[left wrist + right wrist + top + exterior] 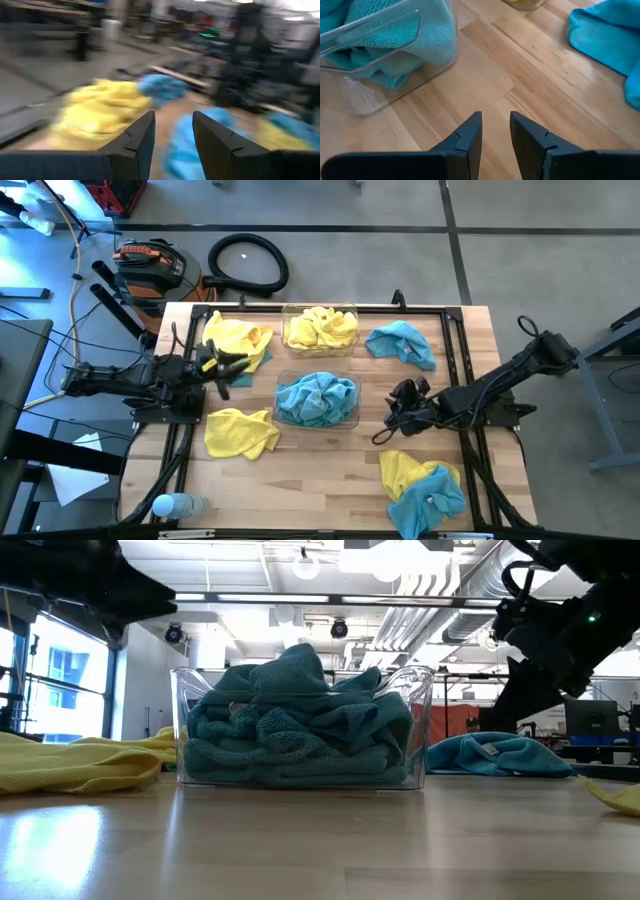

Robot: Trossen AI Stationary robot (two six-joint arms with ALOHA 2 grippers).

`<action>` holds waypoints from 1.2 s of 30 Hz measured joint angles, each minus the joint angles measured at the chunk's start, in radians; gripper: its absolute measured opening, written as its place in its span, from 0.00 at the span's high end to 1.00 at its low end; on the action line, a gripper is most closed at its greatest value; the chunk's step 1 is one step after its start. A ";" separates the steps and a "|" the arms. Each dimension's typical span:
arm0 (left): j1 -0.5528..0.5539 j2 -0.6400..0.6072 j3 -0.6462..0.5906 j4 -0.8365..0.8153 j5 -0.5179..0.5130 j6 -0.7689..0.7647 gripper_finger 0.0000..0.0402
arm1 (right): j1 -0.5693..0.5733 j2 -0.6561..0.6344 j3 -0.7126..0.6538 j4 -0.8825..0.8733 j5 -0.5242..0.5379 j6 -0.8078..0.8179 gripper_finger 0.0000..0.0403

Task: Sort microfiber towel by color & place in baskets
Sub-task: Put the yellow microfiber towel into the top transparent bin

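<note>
The yellow towel [236, 335] will come away and leave the blue towel behind when the robot lifts it, because blue corners [243, 380] stick out from under the yellow towel.
Two clear bins stand mid-table. The far bin [320, 328] holds yellow towels and the near bin [317, 400] holds turquoise towels [300, 720]. Loose towels lie flat on the table: a yellow one over a blue one at far left [237, 338], a yellow one at near left [240, 430], a blue one at far right [402, 343], and a yellow and blue pile at near right [425, 485]. My left gripper [228, 365] hovers by the far-left yellow towel, slightly open and empty [172, 135]. My right gripper [400, 405] is right of the blue bin, slightly open and empty above bare wood [495, 132].
A plastic bottle [178, 505] lies at the table's near left corner. Black frame rails [180, 440] run along the table's left and right sides. Bare wood lies between the blue bin [385, 50] and the far-right blue towel [610, 45].
</note>
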 joint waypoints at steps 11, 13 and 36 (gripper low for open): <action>0.176 0.349 0.216 -0.256 -0.187 -0.153 0.70 | -0.034 0.000 0.000 0.016 -0.017 -0.069 0.77; 0.227 0.431 0.254 -0.294 -0.181 -0.206 0.70 | -0.039 0.000 0.000 0.016 -0.020 -0.073 0.77; 0.577 1.053 0.323 -0.316 0.065 -0.453 0.70 | -0.040 0.000 0.000 0.015 -0.027 -0.085 0.77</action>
